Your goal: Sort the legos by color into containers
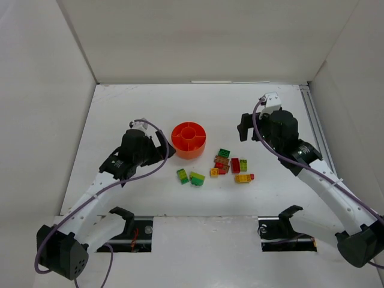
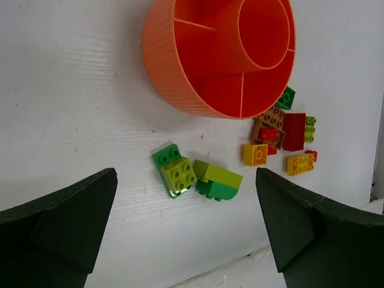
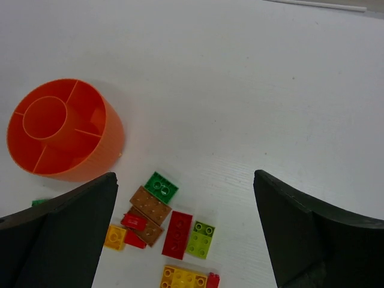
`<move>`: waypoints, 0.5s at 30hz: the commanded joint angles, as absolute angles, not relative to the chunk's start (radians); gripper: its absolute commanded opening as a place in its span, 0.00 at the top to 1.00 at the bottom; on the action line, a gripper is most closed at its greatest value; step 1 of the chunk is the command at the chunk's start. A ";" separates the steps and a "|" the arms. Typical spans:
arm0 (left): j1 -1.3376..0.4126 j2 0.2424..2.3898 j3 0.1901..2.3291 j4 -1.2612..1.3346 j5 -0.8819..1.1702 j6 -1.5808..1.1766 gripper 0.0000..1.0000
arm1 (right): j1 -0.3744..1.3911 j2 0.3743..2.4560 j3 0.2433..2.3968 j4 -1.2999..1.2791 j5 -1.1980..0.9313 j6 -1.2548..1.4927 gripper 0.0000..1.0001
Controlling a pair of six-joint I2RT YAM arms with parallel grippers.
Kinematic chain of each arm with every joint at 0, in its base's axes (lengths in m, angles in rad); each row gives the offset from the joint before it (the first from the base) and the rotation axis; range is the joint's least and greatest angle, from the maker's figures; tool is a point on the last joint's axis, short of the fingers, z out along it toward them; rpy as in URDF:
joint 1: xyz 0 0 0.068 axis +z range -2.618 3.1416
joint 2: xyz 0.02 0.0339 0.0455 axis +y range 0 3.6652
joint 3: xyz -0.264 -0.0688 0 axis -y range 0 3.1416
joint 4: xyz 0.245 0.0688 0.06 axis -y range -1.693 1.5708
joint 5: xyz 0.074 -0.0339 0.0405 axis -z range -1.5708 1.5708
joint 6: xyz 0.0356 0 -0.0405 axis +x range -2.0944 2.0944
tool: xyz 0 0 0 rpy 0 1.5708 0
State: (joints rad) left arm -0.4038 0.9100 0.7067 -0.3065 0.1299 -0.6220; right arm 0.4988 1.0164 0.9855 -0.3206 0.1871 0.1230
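Observation:
The green brick's ends [image 1: 224, 153] are free at the cluster's back edge, so I should now lower my right gripper toward that brick until its fingers straddle both ends.
The round orange dish [image 1: 189, 139] stands mid-table with a central cup and divided sections, and no brick shows in it. A cluster of legos [image 1: 231, 165] lies to its right front: red, green, yellow, lime and brown. Two green-and-lime stacked bricks [image 1: 182, 175] [image 1: 197, 178] lie apart, in front of the dish. My left gripper [image 1: 167, 150] is open just left of the dish. In its wrist view [image 2: 185, 174] the stacked pair [image 2: 175, 171] [image 2: 217, 180] lies below it. My right gripper [image 1: 245, 128] is open, right of the dish, over bare table behind the cluster [image 3: 183, 174].
White walls enclose the table on the left, back and right. A rail [image 1: 315, 129] runs along the right edge. The table's near edge [image 2: 240, 264] shows just below the green bricks in the left wrist view. In the right wrist view the dish [image 3: 60, 129] stands at the left.

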 commanded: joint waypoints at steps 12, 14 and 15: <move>-0.466 0.983 0.821 -0.270 0.063 -0.597 0.00 | 0.554 1.296 1.043 -0.411 0.302 0.307 0.00; -0.466 0.970 0.821 -0.270 0.048 -0.597 0.00 | 0.580 1.344 1.034 -0.374 0.311 0.363 0.00; -0.466 0.956 0.831 -0.282 0.034 -0.597 0.00 | 0.603 1.356 1.019 -0.355 0.311 0.379 0.02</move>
